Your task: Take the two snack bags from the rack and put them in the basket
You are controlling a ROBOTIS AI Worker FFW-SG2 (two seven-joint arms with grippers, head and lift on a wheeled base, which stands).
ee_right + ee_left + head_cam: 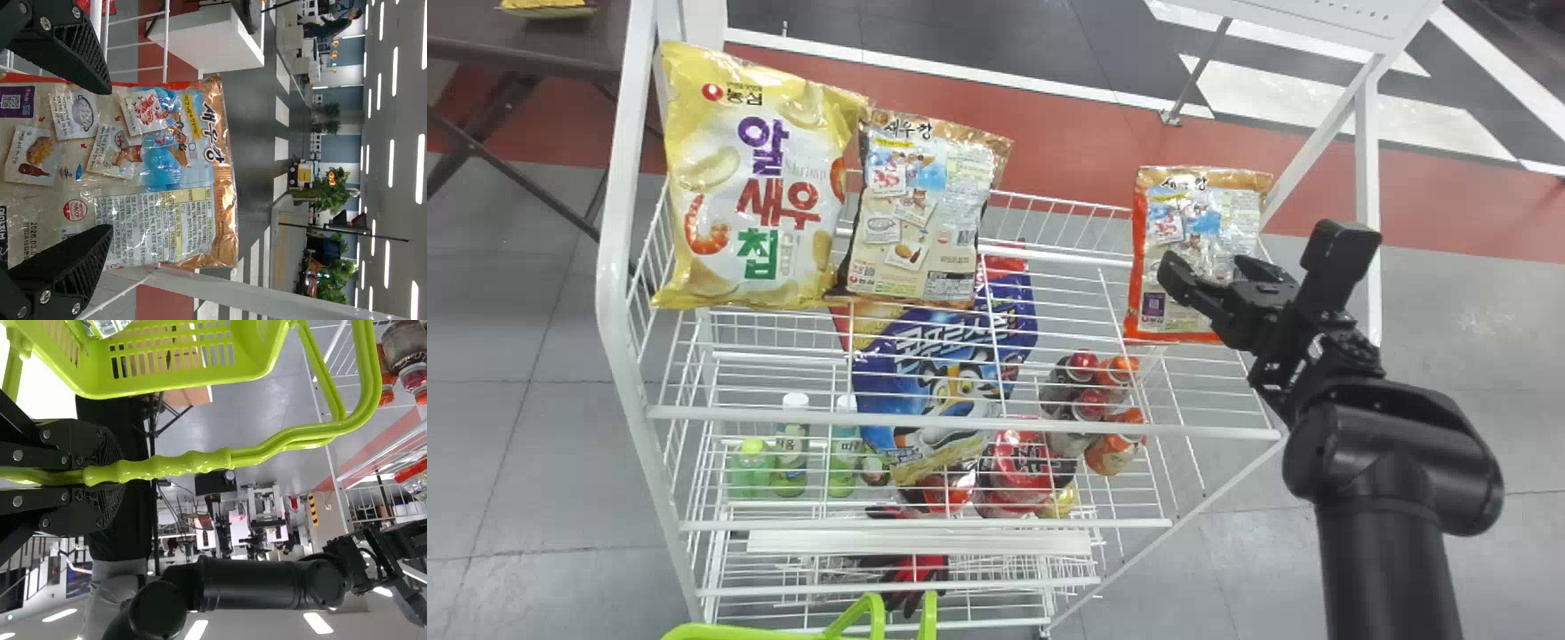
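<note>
The orange-edged snack bag's front (1191, 233) will fold inward between my fingers when I carry it, because its top edge (1203, 175) looks thin and crinkled.
My right gripper (1209, 269) stands open over the front of the orange-edged snack bag (1152, 240) at the rack's right side. In the right wrist view the bag (153, 193) lies behind and between the parted fingers of the gripper (105, 159); whether they touch it I cannot tell. A similar brown-edged bag (916, 213) leans at the rack's left, beside a large yellow snack bag (756, 187). The green basket (729, 632) shows at the head view's bottom edge. In the left wrist view my left gripper (110, 477) is shut on the handle of the basket (173, 383).
The white wire rack (960, 427) holds a blue snack bag (934, 382), cans (1116, 449) and bottles (791, 444) lower down. A white post (1367, 204) stands behind the right gripper. Part of a package (103, 327) shows inside the basket.
</note>
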